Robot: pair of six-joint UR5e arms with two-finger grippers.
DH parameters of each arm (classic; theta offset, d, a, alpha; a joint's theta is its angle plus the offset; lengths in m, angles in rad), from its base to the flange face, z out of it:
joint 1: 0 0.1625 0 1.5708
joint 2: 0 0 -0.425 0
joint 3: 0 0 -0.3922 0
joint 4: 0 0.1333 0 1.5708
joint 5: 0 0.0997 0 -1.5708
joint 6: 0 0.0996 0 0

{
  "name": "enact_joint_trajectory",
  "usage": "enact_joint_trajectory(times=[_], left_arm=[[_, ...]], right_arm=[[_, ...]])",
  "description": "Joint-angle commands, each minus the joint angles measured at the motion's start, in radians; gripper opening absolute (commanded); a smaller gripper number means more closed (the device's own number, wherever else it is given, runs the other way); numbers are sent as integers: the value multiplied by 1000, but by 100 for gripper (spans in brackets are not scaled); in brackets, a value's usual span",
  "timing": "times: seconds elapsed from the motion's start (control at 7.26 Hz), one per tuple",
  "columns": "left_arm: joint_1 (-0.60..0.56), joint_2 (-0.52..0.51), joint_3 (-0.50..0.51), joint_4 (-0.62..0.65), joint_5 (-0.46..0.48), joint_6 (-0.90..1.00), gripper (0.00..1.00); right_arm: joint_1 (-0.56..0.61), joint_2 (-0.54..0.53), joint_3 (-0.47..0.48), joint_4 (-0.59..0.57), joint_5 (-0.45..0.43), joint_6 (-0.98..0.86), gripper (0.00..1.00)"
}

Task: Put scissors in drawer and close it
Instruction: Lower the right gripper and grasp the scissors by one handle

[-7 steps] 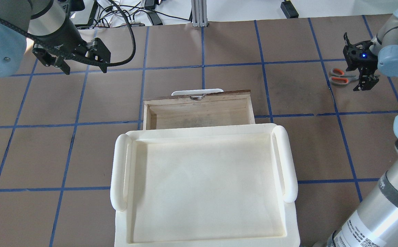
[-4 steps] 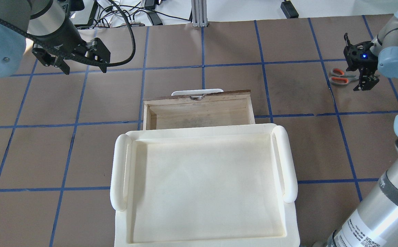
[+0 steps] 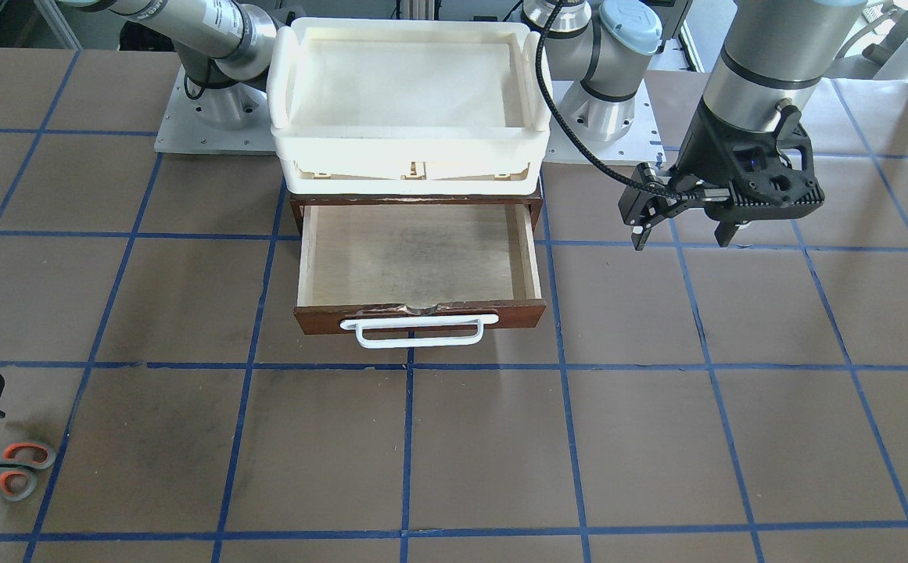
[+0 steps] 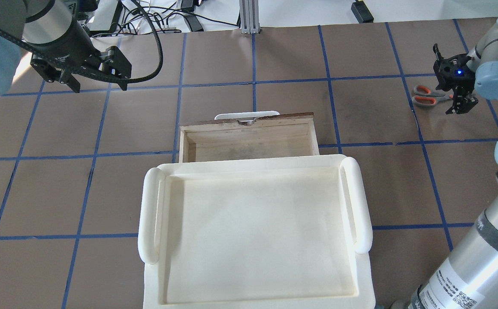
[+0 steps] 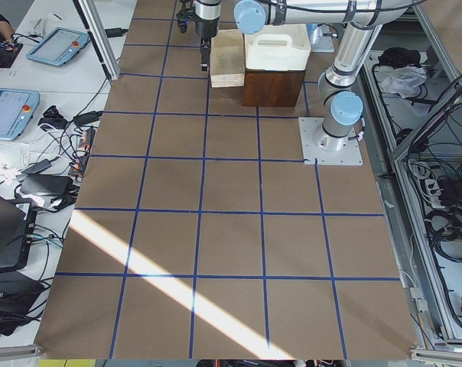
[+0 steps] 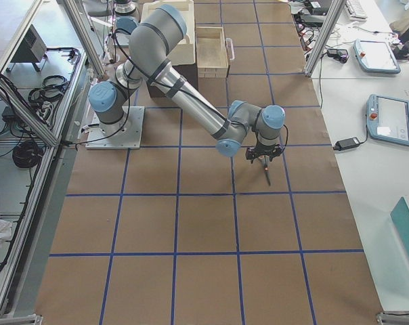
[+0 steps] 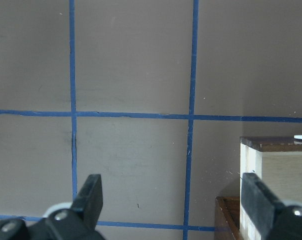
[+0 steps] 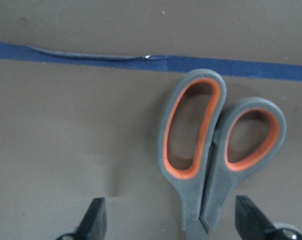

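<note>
The flat loops come together at a narrow neck [image 8: 197, 212] between the robot's fingers, so I expect the scissors to tip onto their edge when the robot pinches and lifts them.
The scissors [image 4: 424, 95], grey handles lined orange, lie on the table at the far right; they also show in the front view [image 3: 16, 469] and fill the right wrist view [image 8: 216, 150]. My right gripper [image 4: 450, 83] is open and hangs right over them, its fingers on either side of where the handles meet the blades [image 8: 173, 225]; nothing is held. The drawer [image 4: 249, 122] stands pulled out and empty, its white bar handle [image 3: 418, 332] facing away from me. My left gripper [image 4: 98, 85] is open and empty, above the table far left of the drawer [image 7: 271, 170].
A white plastic tray [image 4: 150, 214] sits on the dark cabinet above the drawer [image 3: 285, 86]. Blue tape lines grid the brown table. Cables and a post lie beyond the far table edge [image 4: 249, 17].
My left gripper has drifted left and farther from the drawer. My right gripper has shifted slightly right over the scissors. Scissors and drawer have not moved.
</note>
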Motion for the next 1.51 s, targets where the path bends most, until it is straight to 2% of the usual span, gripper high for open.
enact_joint_trajectory(times=[0.0,0.41,0.69,1.1,1.24,1.38], left_arm=[[0,-2,0,-4,0,1,100],[2,-1,-2,-6,0,0,100],[0,-2,-2,-6,0,1,100],[0,-2,-3,-6,0,0,100],[0,-2,-3,-4,0,0,100],[0,-2,-3,-4,0,0,100]], right_arm=[[-8,10,0,-8,2,-12,91],[-8,22,-10,-12,5,-9,89],[-9,33,-13,-12,20,-9,80],[-8,31,-14,-12,19,-13,23],[-8,30,-16,-12,19,-15,8],[-8,28,-22,-14,13,-16,0]])
